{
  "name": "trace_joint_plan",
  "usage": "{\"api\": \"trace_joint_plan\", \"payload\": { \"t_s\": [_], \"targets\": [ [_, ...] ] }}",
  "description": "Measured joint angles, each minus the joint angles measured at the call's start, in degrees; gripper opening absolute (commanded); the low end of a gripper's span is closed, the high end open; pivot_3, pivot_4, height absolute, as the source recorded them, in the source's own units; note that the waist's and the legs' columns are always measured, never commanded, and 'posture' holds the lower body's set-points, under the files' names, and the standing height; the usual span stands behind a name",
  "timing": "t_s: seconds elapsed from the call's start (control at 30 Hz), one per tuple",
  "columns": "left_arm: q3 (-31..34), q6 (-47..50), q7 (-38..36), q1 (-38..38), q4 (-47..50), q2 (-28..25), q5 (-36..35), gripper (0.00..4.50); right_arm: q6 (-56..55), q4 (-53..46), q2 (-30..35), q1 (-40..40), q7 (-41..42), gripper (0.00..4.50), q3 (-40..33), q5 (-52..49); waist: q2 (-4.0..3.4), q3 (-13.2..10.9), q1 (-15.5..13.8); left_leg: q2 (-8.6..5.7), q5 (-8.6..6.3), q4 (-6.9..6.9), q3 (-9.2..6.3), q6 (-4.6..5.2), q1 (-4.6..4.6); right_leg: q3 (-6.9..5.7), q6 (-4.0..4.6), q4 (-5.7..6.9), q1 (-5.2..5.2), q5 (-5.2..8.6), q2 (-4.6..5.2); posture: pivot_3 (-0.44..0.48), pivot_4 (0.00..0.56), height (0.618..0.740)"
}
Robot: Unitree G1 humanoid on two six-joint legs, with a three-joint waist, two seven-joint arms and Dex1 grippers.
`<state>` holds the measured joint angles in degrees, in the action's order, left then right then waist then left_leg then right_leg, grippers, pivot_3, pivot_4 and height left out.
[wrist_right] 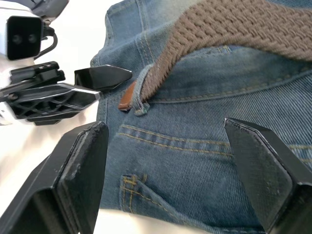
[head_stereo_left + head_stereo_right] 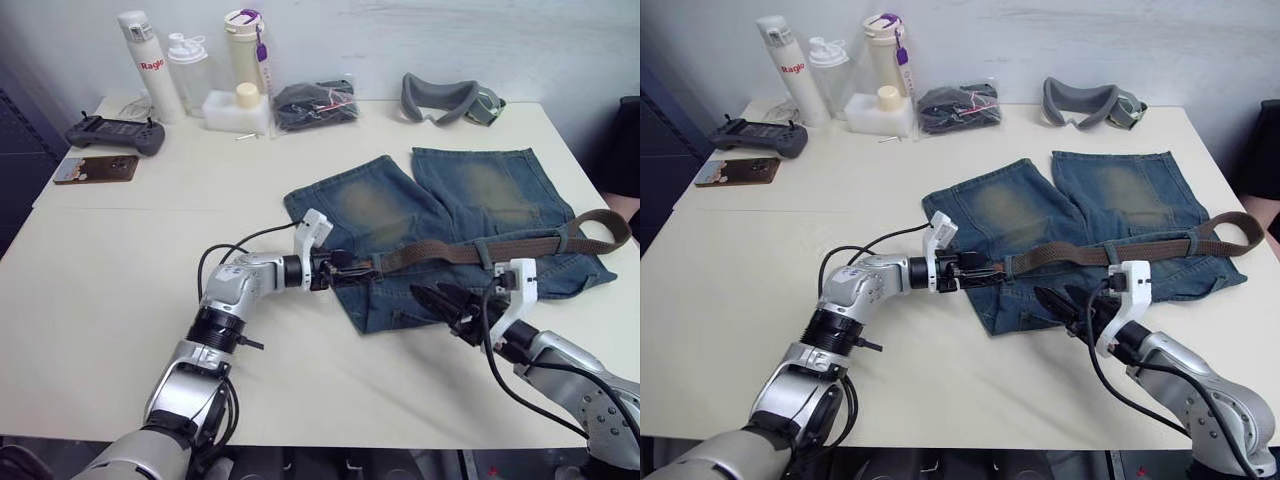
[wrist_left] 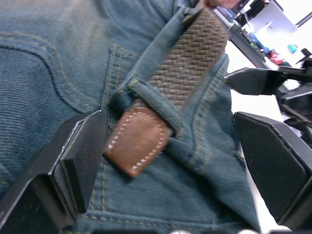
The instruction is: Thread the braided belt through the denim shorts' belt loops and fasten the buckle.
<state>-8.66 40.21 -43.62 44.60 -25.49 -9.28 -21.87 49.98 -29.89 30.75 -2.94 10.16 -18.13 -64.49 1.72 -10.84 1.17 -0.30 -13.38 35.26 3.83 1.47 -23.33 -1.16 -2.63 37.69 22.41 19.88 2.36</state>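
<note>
A slack curl [image 2: 607, 230] sticks out past the denim shorts. The braided belt [image 2: 515, 248] will slide through the loops and take the curl in with it when I pull.
The denim shorts [image 2: 440, 200] lie flat on the table with the waistband nearest me. The braided belt [image 2: 450, 252] runs along the waistband under several belt loops [image 2: 484, 252] and curls back in a loop at the far right [image 2: 603, 228]. Its tan leather tip [image 3: 136, 144] pokes out of the leftmost belt loop [image 3: 151, 100]. My left gripper [image 2: 345, 268] is open, with that tip lying between its fingers [image 3: 73, 161] and not pinched. My right gripper [image 2: 445, 305] is open, hovering low over the denim just below the waistband [image 1: 195, 146]. The buckle is hidden.
Along the table's far edge stand bottles [image 2: 140, 60], a white container [image 2: 238, 110], a dark bundle in clear plastic [image 2: 315, 103] and grey goggles [image 2: 450, 100]. A black controller [image 2: 115, 133] and a phone [image 2: 95, 168] lie at the far left.
</note>
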Motion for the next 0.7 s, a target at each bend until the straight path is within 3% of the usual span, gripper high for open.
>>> {"api": "trace_joint_plan", "payload": {
  "t_s": [0.07, 0.17, 0.43, 0.7],
  "targets": [
    [-0.34, -1.53, 0.21, 1.01, -1.83, 0.79, 1.15, 4.50, -0.12, -0.45, -0.07, -0.43, -0.31, 4.02, -0.01, 0.03, 0.00, 0.00, -0.04, 0.00, 0.00, 0.00, 0.00, 0.00, 0.01, 0.00, 0.00, 0.00, -0.02, 0.00, 0.01, 0.000, 0.150, 0.738],
    [-1.84, -1.68, -1.96, 2.50, -3.69, 1.45, 2.52, 3.69, -0.65, -1.81, -0.25, -1.10, -0.80, 4.09, -0.02, 0.04, 0.00, 0.00, -0.16, 0.00, 0.00, 0.00, 0.00, -0.01, 0.02, 0.00, 0.00, -0.01, -0.03, 0.00, 0.00, 0.000, 0.150, 0.738],
    [-3.98, 2.15, -9.71, 2.49, -4.23, -2.15, 3.38, 0.15, -1.47, -1.85, -0.25, -2.36, -1.44, 4.09, -0.07, 0.23, 0.00, 0.00, -0.21, 0.00, 0.05, -0.01, -0.01, -0.10, 0.02, 0.00, 0.02, 0.00, -0.01, 0.01, 0.03, 0.000, 0.150, 0.738],
    [-2.80, 4.80, -11.61, 2.74, -4.18, -3.01, 3.29, 0.06, -2.24, -1.32, -0.24, -1.15, -1.41, 4.09, 0.18, 2.28, 0.00, 0.00, -0.31, 0.01, 0.03, -0.01, -0.02, -0.07, 0.03, 0.00, 0.03, 0.01, 0.00, 0.02, 0.04, 0.000, 0.150, 0.738]
  ]
}}
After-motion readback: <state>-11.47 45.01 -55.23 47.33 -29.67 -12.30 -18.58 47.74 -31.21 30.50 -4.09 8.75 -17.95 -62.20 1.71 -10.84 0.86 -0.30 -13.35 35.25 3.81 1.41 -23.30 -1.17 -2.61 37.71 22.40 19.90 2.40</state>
